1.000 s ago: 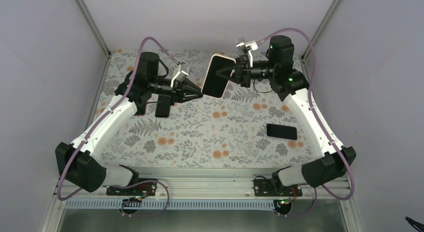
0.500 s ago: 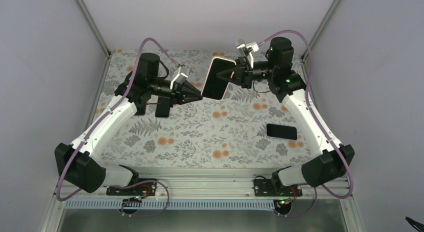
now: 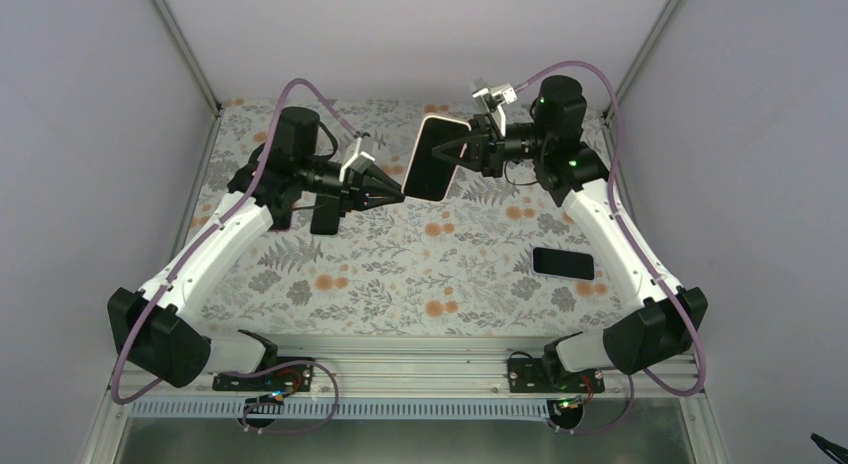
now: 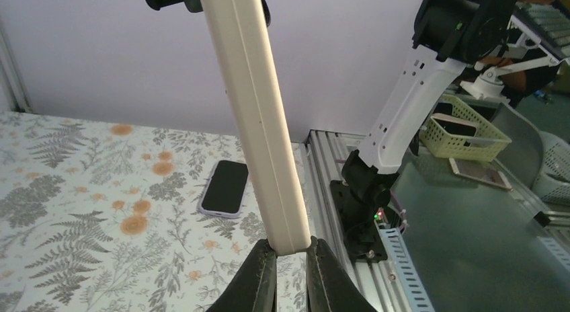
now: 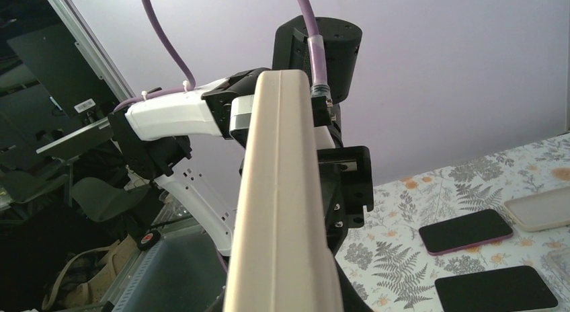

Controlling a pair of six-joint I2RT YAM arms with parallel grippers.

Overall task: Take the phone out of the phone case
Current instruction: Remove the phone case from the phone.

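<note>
I should clamp the long side (image 3: 413,162) of the slanted phone case (image 3: 406,193) with my left gripper before my right gripper regrips, since my left gripper pinches only the corner of the case.
The phone (image 3: 431,160), black screen towards the camera, sits in a cream phone case (image 3: 440,118) and is held in the air over the back of the table, tilted. My left gripper (image 3: 399,194) is shut on the case's lower left corner. In the left wrist view the cream case edge (image 4: 259,124) ends between my black fingers (image 4: 261,277), with the left gripper (image 4: 291,250) pinching it. My right gripper (image 3: 463,147) is shut on the opposite side. In the right wrist view the case edge (image 5: 282,204) fills the middle and hides the jaws.
A phone in a lilac case (image 3: 563,263) lies flat on the right of the floral table (image 3: 400,274). A black phone (image 3: 324,216) and a pink-edged one (image 3: 284,222) lie under the left arm. A yellow basket (image 4: 464,127) stands off the table.
My left gripper has closed from slightly open onto the case's lower corner. The right arm has shifted the phone slightly to the front.
</note>
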